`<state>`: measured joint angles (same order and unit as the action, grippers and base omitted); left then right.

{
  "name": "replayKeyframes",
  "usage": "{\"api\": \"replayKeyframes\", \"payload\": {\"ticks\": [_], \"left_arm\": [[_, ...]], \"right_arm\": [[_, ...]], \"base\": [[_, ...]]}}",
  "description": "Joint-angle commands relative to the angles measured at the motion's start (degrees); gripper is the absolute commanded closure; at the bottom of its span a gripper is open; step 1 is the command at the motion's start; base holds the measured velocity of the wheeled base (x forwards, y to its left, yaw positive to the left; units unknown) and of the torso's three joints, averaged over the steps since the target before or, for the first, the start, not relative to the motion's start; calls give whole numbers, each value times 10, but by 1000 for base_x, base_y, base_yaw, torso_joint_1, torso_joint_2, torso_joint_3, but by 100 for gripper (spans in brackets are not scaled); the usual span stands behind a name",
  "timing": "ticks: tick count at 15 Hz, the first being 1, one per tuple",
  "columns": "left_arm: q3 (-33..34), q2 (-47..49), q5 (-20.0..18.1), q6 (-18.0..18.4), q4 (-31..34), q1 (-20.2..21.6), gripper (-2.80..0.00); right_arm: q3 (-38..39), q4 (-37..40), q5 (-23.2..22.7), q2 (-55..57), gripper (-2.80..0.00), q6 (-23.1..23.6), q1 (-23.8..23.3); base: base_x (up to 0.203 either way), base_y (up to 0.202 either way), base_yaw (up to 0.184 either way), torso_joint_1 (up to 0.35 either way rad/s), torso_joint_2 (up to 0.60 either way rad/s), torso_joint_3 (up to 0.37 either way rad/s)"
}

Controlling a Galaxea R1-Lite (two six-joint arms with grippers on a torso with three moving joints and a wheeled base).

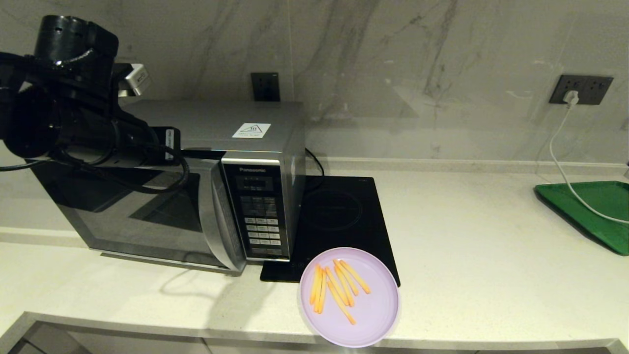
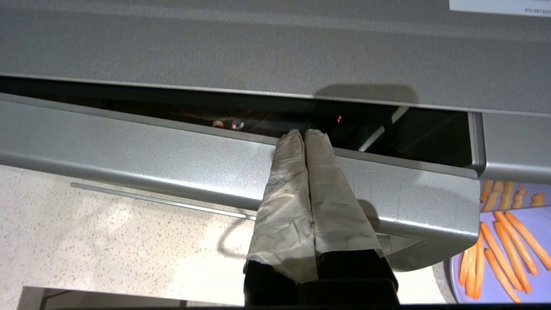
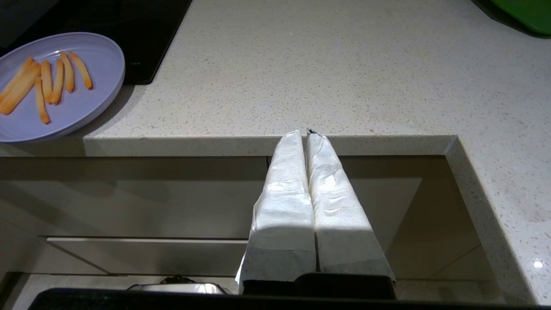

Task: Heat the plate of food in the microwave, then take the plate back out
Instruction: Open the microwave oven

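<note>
The gap (image 2: pixel 413 131) behind the microwave door is too tight for the plate, so my left gripper should draw back the door's top edge (image 2: pixel 382 158), then push from inside.
The silver-grey microwave (image 1: pixel 211 123) stands at the left of the counter. Its dark glass door (image 1: pixel 137 206) is ajar, and the left wrist view shows a dark gap between the door's top edge (image 2: pixel 172 159) and the body (image 2: pixel 258 51). My left arm (image 1: pixel 98 132) reaches over the microwave. The left gripper (image 2: pixel 304 133) is shut and empty, its tips at that gap on the door's top edge. The lilac plate of food (image 1: pixel 376 314) with fries sits at the counter's front edge, right of the microwave. The right gripper (image 3: pixel 304 132) is shut and empty, at the counter's front edge.
A black induction hob (image 1: pixel 344 211) lies right of the microwave, its front corner under the plate (image 3: pixel 86 112). A green tray (image 1: pixel 594 206) sits at the far right with a white cable (image 1: pixel 560 162) running to a wall socket (image 1: pixel 580 88).
</note>
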<state>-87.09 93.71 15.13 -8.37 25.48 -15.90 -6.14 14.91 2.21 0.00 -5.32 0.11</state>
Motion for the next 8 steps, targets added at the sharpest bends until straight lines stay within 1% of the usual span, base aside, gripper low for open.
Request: {"api": "replayKeyframes", "payload": {"ticks": [1, 3, 5, 8], "left_arm": [[10, -17, 2, 0, 4, 0, 0], [15, -46, 5, 1, 7, 2, 0], [22, -95, 7, 7, 20, 8, 0], [25, -181, 8, 23, 104, 31, 0]], "right_arm": [[0, 0, 0, 0, 0, 0, 1], [0, 1, 0, 0, 0, 0, 1], [0, 0, 0, 0, 0, 0, 0], [0, 1, 0, 0, 0, 0, 1]], "base": [[0, 0, 0, 0, 0, 0], [0, 0, 0, 0, 0, 0], [0, 0, 0, 0, 0, 0], [0, 0, 0, 0, 0, 0]]}}
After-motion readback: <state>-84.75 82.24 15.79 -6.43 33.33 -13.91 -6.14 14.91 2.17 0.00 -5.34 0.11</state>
